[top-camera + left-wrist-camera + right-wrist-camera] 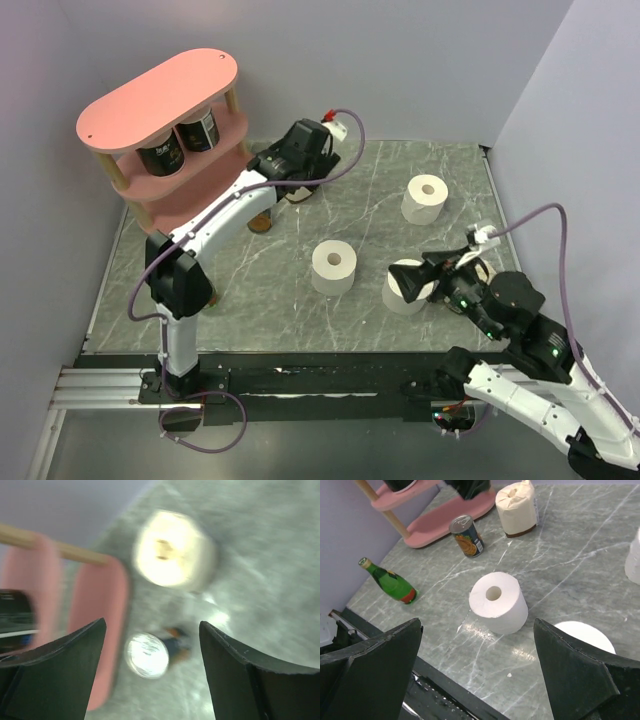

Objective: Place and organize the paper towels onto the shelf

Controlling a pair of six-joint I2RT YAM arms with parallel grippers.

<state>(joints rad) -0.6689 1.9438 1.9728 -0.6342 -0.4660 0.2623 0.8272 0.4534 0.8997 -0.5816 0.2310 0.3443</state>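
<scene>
I keep moving my left gripper to the middle roll until the gripper's fingers are on both sides of the roll's rim (pixel 347 262), because the roll stands free with its core hole (pixel 334 258) facing up for a finger.
Three paper towels rolls show from above: one mid-table (pixel 333 267), one far right (pixel 425 198), one right in front of my right gripper (pixel 432 272). My right gripper (pixel 477 630) is open and empty, facing the middle roll (pixel 497 602). A cream-wrapped roll (pixel 516 507) stands by the foot of the pink shelf (pixel 160 90). My left gripper (pixel 283 178) hovers over that spot. The blurred left wrist view has this gripper (pixel 152 630) open, nothing between its fingers, with the roll (pixel 172 550) below and beyond them.
Two dark cans (pixel 180 140) stand on the shelf's middle tier. Another can (pixel 467 535) stands on the table by the bottom board (pixel 445 520), its shiny lid (pixel 146 655) under my left gripper. A green bottle (pixel 390 582) stands at the left. Walls close in on three sides.
</scene>
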